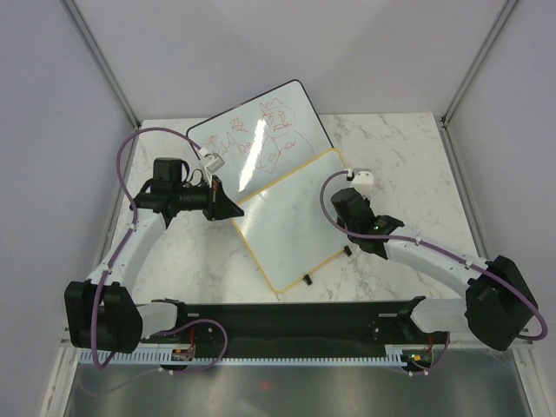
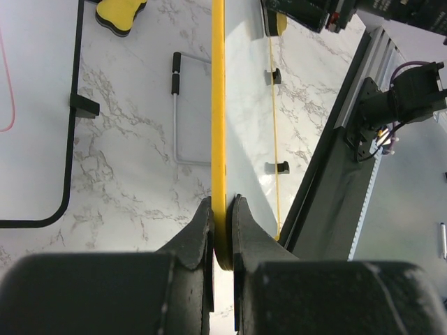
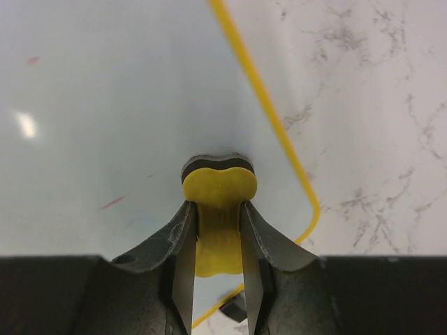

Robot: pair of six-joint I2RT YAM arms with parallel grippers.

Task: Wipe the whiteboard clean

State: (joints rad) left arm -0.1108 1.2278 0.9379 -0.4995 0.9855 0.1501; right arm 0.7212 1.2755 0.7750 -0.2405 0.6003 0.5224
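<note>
My right gripper should wipe back inward over the mark [image 3: 112, 202], because the eraser is near the yellow frame [image 3: 288, 144] and a faint red mark is still there.
The yellow-framed whiteboard [image 1: 291, 221] lies slantwise mid-table, with two black clips on its near right edge. My left gripper [image 1: 228, 207] is shut on its left frame edge; the left wrist view shows the frame [image 2: 218, 105] edge-on, pinched between my left gripper's [image 2: 222, 223] fingers. My right gripper [image 1: 346, 195] is over the board's near right corner. In the right wrist view it [image 3: 218, 209] is shut on a yellow eraser [image 3: 219, 185] with a black felt face pressed to the white surface [image 3: 105, 105]. A faint red mark [image 3: 112, 202] lies left of the eraser.
A larger black-framed whiteboard [image 1: 261, 135] with red scribbles lies behind, its edge overlapped by the yellow board. The left wrist view shows a wire stand [image 2: 185, 105] and another yellow-and-black eraser-like object [image 2: 120, 12] on the marble table [image 1: 391, 148]. A black rail [image 1: 295, 317] runs along the near edge.
</note>
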